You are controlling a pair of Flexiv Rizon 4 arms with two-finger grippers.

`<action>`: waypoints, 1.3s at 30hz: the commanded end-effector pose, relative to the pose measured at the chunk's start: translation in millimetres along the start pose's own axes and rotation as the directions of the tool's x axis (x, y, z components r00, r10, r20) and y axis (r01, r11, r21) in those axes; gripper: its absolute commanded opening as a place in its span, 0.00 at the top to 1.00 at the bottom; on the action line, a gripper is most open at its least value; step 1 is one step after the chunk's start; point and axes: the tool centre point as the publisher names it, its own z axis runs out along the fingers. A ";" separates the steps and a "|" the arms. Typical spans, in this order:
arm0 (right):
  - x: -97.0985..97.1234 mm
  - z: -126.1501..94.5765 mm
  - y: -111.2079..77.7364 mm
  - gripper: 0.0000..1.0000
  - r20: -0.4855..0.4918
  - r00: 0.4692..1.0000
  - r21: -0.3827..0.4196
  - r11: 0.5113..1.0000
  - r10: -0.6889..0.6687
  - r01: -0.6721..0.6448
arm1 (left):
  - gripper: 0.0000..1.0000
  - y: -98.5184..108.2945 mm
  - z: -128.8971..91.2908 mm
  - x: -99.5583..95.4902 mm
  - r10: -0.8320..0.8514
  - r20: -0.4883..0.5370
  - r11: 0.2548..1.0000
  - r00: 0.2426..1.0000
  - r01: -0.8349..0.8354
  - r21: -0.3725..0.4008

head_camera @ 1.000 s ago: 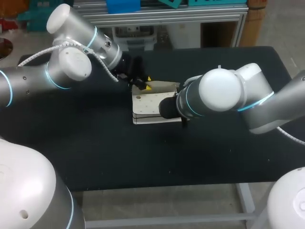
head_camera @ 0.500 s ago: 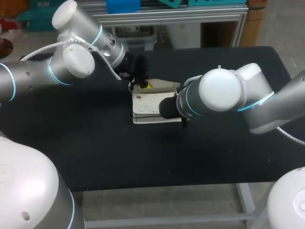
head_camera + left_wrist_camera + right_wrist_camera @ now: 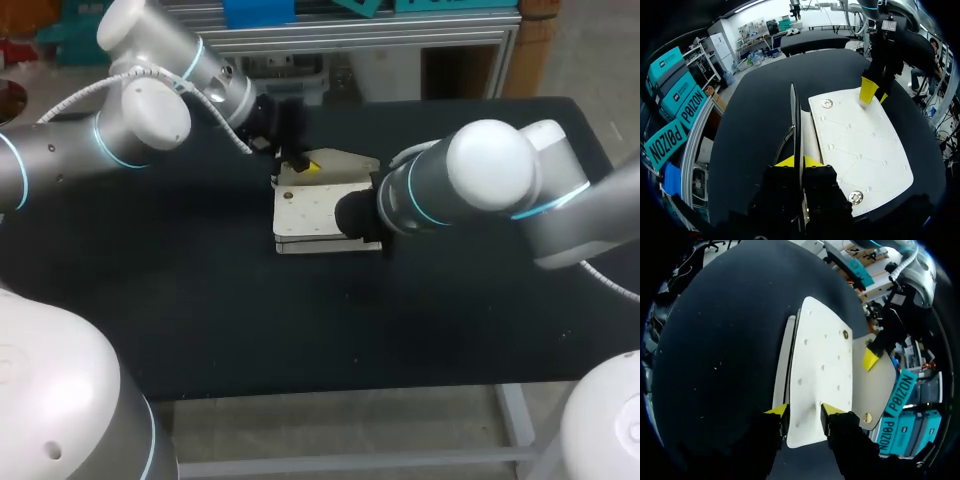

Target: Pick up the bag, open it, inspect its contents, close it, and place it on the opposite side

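The bag will tip as one stiff piece and hardly droop when the robot lifts it, because the white panel lies flat with straight edges.
A flat white bag with metal snaps lies mid-table on the black tabletop. My left gripper is at its far edge. In the left wrist view this gripper is shut on the bag's thin flap, which stands edge-on between its tips. The bag's white panel lies beside it. My right gripper is open, its yellow tips set apart at the near edge of the white panel. The left wrist view shows it as the right gripper, touching the panel's far edge. In the head view its own wrist hides it.
The black table holds nothing but the bag. My right arm's forearm crosses the right half of the table. My left arm reaches in over the far left corner.
My right gripper has opened at the bag's edge, and its arm has shifted a little. My left gripper has shut on the flap and drawn it slightly toward the far side.
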 end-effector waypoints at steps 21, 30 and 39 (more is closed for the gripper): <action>-41.0 -80.1 -5.0 1.00 0.067 0.998 -0.061 0.998 -0.013 0.017 | 1.00 -47.8 -59.8 -5.5 -0.044 0.051 0.997 0.998 0.047 -0.059; -55.1 -84.0 -4.3 1.00 0.062 0.998 -0.087 0.995 -0.034 0.039 | 1.00 -58.0 -75.4 -6.7 -0.099 -0.088 0.993 0.991 0.104 0.051; -55.1 -84.0 -4.3 1.00 0.062 0.998 -0.087 0.995 -0.034 0.039 | 1.00 -58.0 -75.4 -6.7 -0.099 -0.088 0.993 0.991 0.104 0.051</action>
